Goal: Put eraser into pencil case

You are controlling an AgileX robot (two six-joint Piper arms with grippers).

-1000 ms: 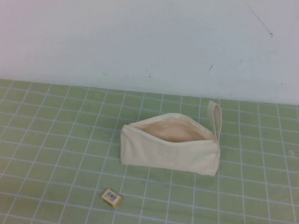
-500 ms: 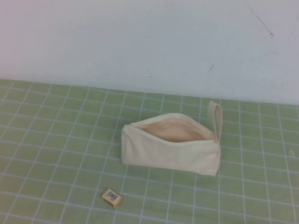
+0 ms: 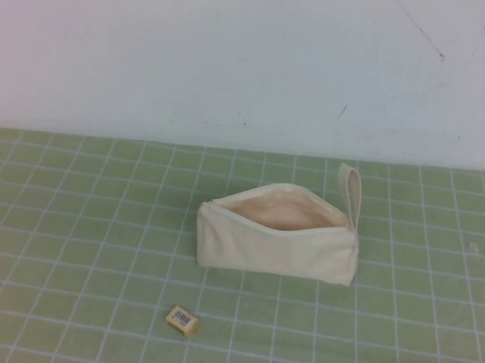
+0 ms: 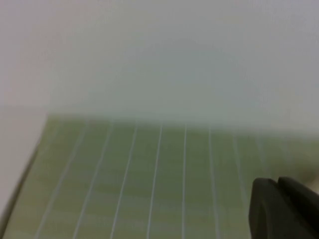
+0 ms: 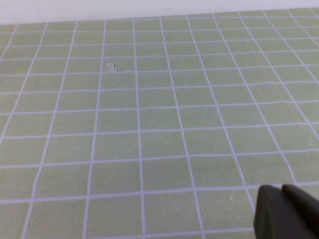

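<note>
My left gripper should keep reaching for the eraser [image 3: 181, 319] until both fingers hold it, because the tan eraser lies on open mat [image 3: 197, 287], clear of the cream pencil case.
The cream pencil case [image 3: 276, 241] stands on the green grid mat [image 3: 62, 212] near the middle, unzipped, its beige lining showing, its loop strap at the right end. The tan eraser [image 3: 181, 318] with a white barcode label lies on the mat in front of the case, toward its left end. Neither arm shows in the high view. My left gripper [image 4: 275, 183] shows only in the left wrist view, dark fingers pressed together, empty, over bare mat. My right gripper [image 5: 280, 190] shows in the right wrist view, fingers together, empty, over bare mat.
A white wall [image 3: 257, 59] rises behind the mat. The mat's edge and a white surface [image 4: 15, 164] show in the left wrist view.
</note>
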